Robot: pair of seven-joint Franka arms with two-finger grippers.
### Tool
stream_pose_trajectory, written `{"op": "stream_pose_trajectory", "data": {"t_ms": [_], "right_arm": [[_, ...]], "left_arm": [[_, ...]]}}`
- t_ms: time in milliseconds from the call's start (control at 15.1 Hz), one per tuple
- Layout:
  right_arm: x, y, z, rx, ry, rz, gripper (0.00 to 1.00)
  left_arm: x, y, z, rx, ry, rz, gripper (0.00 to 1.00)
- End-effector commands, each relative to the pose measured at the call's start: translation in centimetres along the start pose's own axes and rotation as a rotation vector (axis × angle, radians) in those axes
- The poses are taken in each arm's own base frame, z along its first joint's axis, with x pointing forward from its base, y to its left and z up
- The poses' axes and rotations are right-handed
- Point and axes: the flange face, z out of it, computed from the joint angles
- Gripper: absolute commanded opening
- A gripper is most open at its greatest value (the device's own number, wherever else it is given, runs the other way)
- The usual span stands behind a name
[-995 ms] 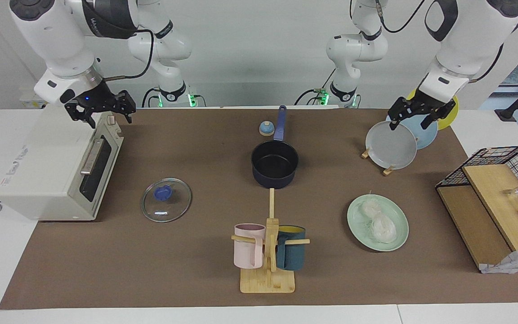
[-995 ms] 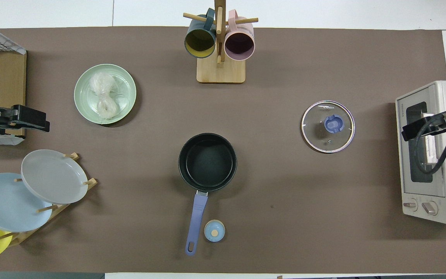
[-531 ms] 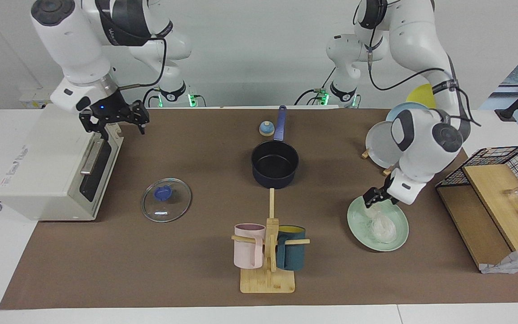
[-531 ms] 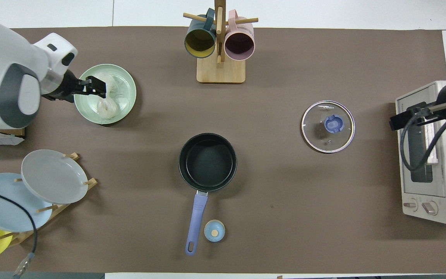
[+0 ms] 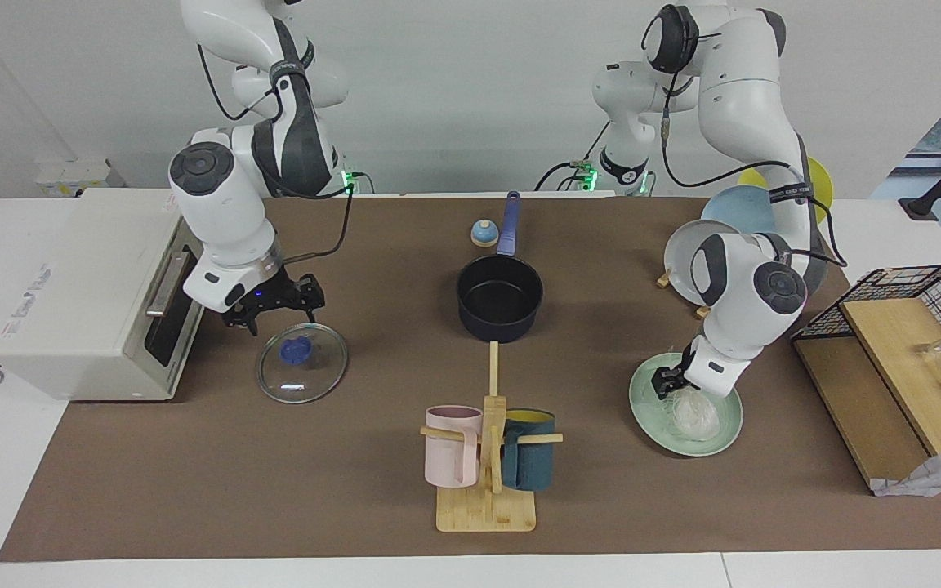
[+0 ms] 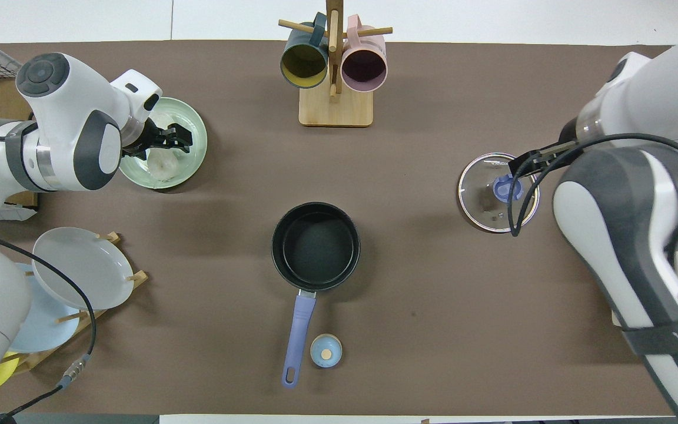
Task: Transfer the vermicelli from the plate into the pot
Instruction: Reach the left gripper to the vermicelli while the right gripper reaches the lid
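Observation:
The glass lid's round rim (image 6: 483, 192) and the dark navy pot's opening (image 6: 316, 246) are about equally wide, so the lid will cover that opening when the robot carries it over.
The pale mint plate (image 5: 722, 426) (image 6: 193, 154) lies toward the left arm's end of the table, with the whitish vermicelli (image 5: 695, 415) (image 6: 162, 166) on it. My left gripper (image 5: 666, 384) (image 6: 169, 139) is down in the plate, shut on the vermicelli bundle nearer the robots. The dark navy pot (image 5: 499, 298) (image 6: 315, 246) stands empty mid-table, its blue handle (image 5: 509, 222) pointing at the robots. My right gripper (image 5: 278, 309) (image 6: 518, 171) hangs open just over the glass lid (image 5: 303, 363) (image 6: 498, 191), holding nothing.
A wooden mug rack (image 5: 487, 457) with a pink and a teal mug stands farther from the robots than the pot. A plate rack (image 5: 687, 261) holds grey, blue and yellow plates. There is also a toaster oven (image 5: 86, 294), a small blue knob (image 5: 483, 234) and a wire basket (image 5: 895, 351).
The left arm swung down from over the plate rack into the mint plate and closed on the vermicelli. The right arm came from over the oven to over the glass lid.

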Motion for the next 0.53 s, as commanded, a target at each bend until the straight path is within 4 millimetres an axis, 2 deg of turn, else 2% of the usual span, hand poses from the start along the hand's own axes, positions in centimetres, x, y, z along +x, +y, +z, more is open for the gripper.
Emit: {"op": "stream_pose_trajectory", "data": {"t_ms": [0,133,199,332,464], "right_arm": [[-1.5,0.0,2.2,0.009,0.027,0.004,1.00],[-2.6,-0.3,4.6,0.007,0.050,-0.007,1.00],[-2.7,-0.5,5.3,0.007,0.050,-0.012,1.00],[-2.6,0.0,7.0,0.009,0.038,-0.037,1.00],[-2.5,0.7,8.9,0.014,0.017,-0.035,1.00]], "left_arm": [[0.2,0.1,-1.0,0.011,0.034,0.015,0.00],[0.6,0.1,-2.6,0.004,0.046,0.011,0.00],[0.7,0.1,-4.2,0.003,0.035,0.010,0.00],[0.4,0.9,-10.1,-0.025,-0.005,0.003,0.00],[-1.6,2.3,-16.8,-0.137,-0.077,-0.034,0.00]]}}
